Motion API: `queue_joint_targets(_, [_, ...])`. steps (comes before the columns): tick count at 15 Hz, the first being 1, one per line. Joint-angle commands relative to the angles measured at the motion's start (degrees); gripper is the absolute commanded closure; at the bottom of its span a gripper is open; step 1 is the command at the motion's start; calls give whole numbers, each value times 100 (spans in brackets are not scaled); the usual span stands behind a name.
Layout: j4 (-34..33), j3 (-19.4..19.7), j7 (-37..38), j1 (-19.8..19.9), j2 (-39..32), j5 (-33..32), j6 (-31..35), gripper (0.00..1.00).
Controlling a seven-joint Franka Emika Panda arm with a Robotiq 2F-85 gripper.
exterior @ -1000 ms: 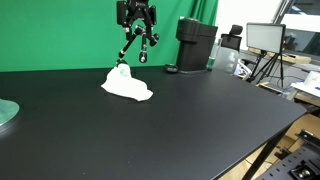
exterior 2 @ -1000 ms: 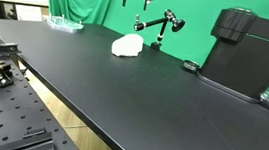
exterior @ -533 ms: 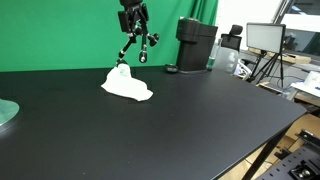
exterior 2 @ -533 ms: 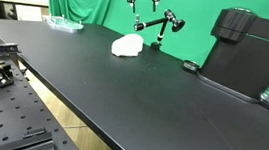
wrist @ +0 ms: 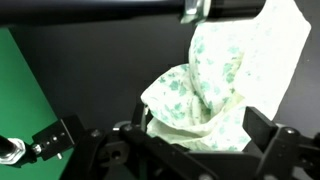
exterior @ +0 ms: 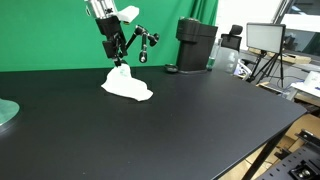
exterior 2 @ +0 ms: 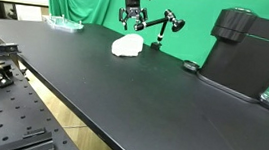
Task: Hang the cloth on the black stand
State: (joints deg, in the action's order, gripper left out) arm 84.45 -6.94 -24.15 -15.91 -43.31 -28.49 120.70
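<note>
My gripper should keep going down until its fingers are around the fold's raised top (exterior: 121,73) and close there, because its open fingers are on both sides of the white cloth's crumpled fold (wrist: 212,128).
A white cloth with a green print (exterior: 127,85) lies crumpled on the black table at the back, and it shows in both exterior views (exterior 2: 127,46). The black jointed stand (exterior: 145,42) rises just behind it (exterior 2: 165,26). My gripper (exterior: 117,52) hangs tilted just above the cloth's top (exterior 2: 132,20). In the wrist view the open jaws (wrist: 200,135) straddle the cloth (wrist: 225,70), with one finger on each side. Whether they touch it I cannot tell. Part of the stand (wrist: 45,140) shows at lower left.
A black coffee machine (exterior: 195,45) stands near the stand (exterior 2: 248,52), with a small black object (exterior: 171,69) in front of it. A glass dish (exterior: 5,112) sits at the table's far end (exterior 2: 64,23). A green screen backs the table.
My gripper has come down from above the stand and tilted toward the cloth, ending just over it. The cloth has not moved.
</note>
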Motion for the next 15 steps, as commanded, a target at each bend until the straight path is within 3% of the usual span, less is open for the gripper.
queue_joint_targets(1, [-691,86,-201,-144,-545,-183,84,0])
queue_joint_targets(5, [-1058,127,-353,-241,-895,-233,162,0])
queue_joint_targets(6, [-1125,130,-381,-253,-950,-210,121,25])
queue_joint_targets(7, [-1178,115,-463,-252,-988,-169,62,25])
queue_joint_targets(15, [-1246,9,-694,-167,-964,137,-137,83])
